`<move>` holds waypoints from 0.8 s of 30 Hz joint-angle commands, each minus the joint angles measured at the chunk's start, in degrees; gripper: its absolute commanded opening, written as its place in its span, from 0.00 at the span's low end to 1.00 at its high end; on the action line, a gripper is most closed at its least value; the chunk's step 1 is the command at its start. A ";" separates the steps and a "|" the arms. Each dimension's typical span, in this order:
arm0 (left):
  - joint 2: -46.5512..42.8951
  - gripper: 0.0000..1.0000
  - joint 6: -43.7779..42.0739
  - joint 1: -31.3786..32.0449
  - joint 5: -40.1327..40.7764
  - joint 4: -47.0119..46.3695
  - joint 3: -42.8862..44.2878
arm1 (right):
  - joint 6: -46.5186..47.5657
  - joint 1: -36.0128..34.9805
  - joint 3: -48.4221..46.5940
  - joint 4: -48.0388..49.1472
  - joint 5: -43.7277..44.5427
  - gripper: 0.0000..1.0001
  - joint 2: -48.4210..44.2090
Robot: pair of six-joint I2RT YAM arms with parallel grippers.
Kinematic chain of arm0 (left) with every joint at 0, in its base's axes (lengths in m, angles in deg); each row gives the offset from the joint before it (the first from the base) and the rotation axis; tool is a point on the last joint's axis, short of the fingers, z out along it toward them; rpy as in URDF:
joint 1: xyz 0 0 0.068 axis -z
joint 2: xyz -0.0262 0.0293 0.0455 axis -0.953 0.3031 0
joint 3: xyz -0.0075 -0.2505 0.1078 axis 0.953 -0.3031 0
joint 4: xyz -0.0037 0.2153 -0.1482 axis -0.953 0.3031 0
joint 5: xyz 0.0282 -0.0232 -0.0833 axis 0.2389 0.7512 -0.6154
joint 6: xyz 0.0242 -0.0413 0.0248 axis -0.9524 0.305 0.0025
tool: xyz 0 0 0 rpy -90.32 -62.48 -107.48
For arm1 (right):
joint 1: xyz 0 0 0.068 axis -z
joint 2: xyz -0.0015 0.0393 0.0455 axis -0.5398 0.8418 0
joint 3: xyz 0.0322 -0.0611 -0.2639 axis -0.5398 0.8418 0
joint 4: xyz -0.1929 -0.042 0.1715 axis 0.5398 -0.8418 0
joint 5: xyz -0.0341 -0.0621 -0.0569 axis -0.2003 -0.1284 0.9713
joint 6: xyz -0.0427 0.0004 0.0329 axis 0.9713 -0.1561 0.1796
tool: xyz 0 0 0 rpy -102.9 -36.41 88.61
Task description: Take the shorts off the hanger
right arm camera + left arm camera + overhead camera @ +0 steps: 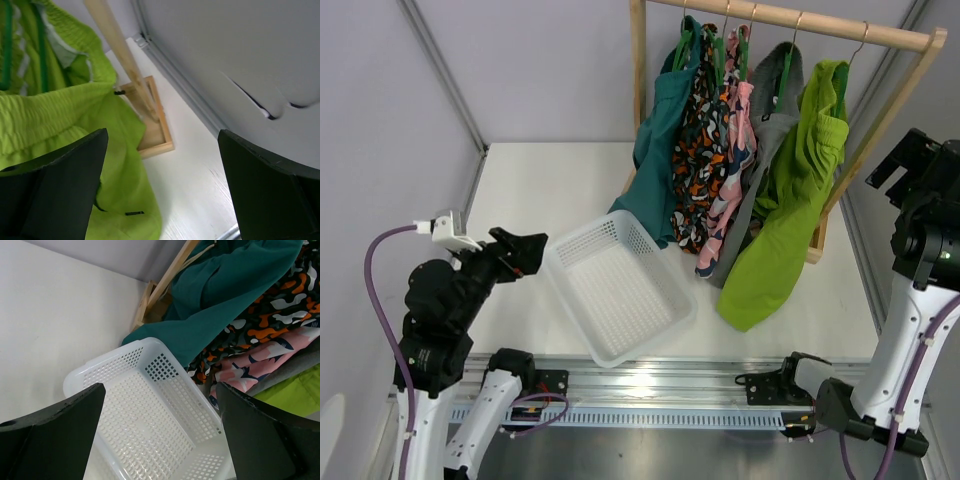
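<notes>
The lime shorts (817,125) hang outermost with their green hanger facing the robot's open right gripper, so the robot should keep moving toward that hanger (841,86) until its fingers are on both sides of it.
Several shorts hang on green hangers (785,65) from a wooden rack (800,20): teal (665,130), orange-black camo (700,140), pink floral (735,150), grey (775,110) and lime green (790,200). My left gripper (525,250) is open and empty, left of the rack, above the far-left corner of a white basket (582,235). In the left wrist view my left gripper (160,440) looks into the basket (115,357), with the teal shorts (225,300) beyond. My right gripper (898,165) is open and empty, high to the right of the lime shorts (50,115).
The rack's slanted wooden post (112,45) and its foot frame (155,135) stand just right of the lime shorts. A grey wall with a metal rail (190,95) runs close on the right. The lower ends of the shorts hang near the basket's far rim.
</notes>
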State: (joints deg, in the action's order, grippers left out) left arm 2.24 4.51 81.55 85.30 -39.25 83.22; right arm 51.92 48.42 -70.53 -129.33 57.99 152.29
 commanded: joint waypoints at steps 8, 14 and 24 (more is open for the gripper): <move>1.07 0.99 -0.71 -0.49 -2.43 0.66 1.92 | 19.90 -0.71 6.85 18.36 -32.91 1.00 -5.27; 2.12 0.99 -1.15 -0.49 -2.60 -0.31 2.36 | 23.96 -3.18 -3.58 8.37 -34.93 1.00 1.21; 4.85 0.99 -2.47 -0.49 -3.84 -1.54 3.15 | 2.99 -3.18 -26.96 4.06 -38.39 0.90 20.98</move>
State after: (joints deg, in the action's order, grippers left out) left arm 6.41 3.38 81.55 83.07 -38.79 83.90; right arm 63.88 45.49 -91.23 -123.12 18.65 167.24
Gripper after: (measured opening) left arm 0.993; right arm 0.929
